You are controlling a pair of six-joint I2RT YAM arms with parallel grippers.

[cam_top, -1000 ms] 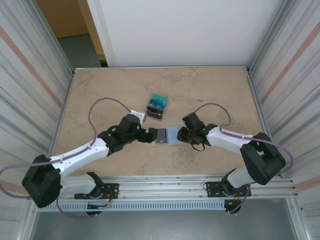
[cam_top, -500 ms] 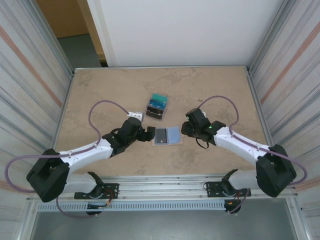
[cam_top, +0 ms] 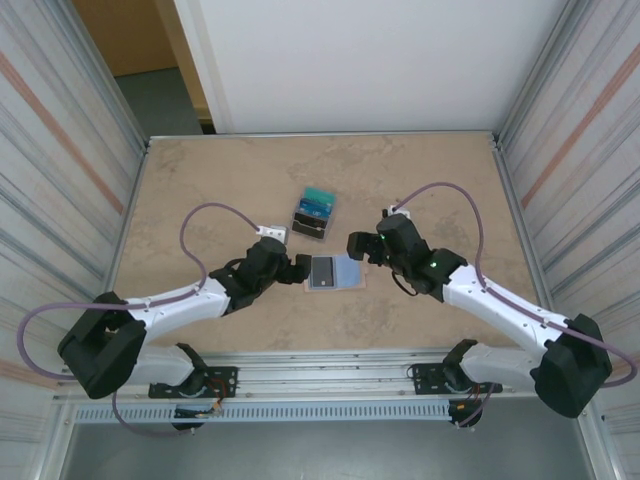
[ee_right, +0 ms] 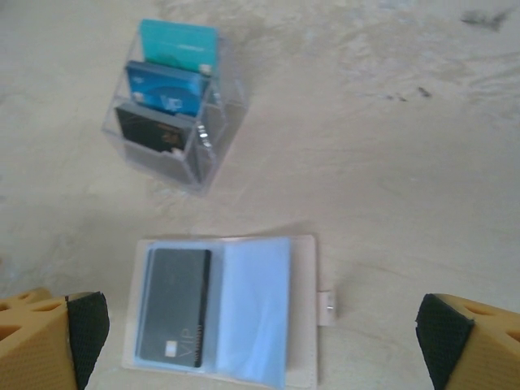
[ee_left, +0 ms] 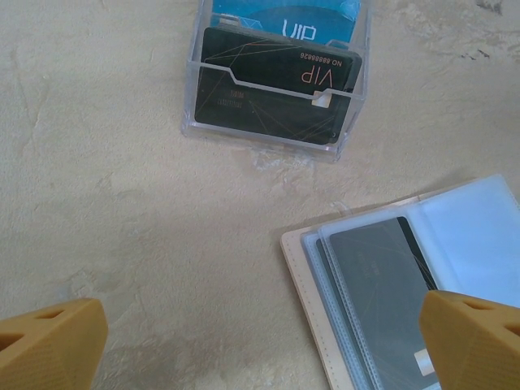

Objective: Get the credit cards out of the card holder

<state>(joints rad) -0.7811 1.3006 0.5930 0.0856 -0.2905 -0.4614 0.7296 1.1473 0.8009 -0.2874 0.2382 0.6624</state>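
Observation:
The dark credit card's free edge (ee_left: 418,253) pokes out of its sleeve toward my right gripper. My right gripper should keep moving in until its fingers are on both sides of that edge (cam_top: 332,271).
The card holder (cam_top: 345,272) lies open and flat on the table, tan edge outside, pale blue sleeves up. In the right wrist view the card holder (ee_right: 252,317) has its small tab (ee_right: 327,307) on the right, and a dark credit card (ee_right: 173,307) sits in the left sleeve. My left gripper (cam_top: 299,268) is open just left of the holder, touching nothing; in its wrist view the left gripper (ee_left: 260,345) is over bare table beside the holder (ee_left: 305,280). My right gripper (cam_top: 359,245) hovers open above the holder's right side; the right gripper (ee_right: 260,345) is empty.
A clear plastic stand (cam_top: 314,214) behind the holder keeps teal (ee_right: 179,47), blue (ee_right: 165,88) and dark (ee_right: 146,130) cards upright. From the left wrist, the stand (ee_left: 276,134) is close ahead. Metal side walls bound the table.
My right gripper has opened and drawn up and back from the holder's right edge. The holder now lies flat, untouched. My left gripper has come down slightly.

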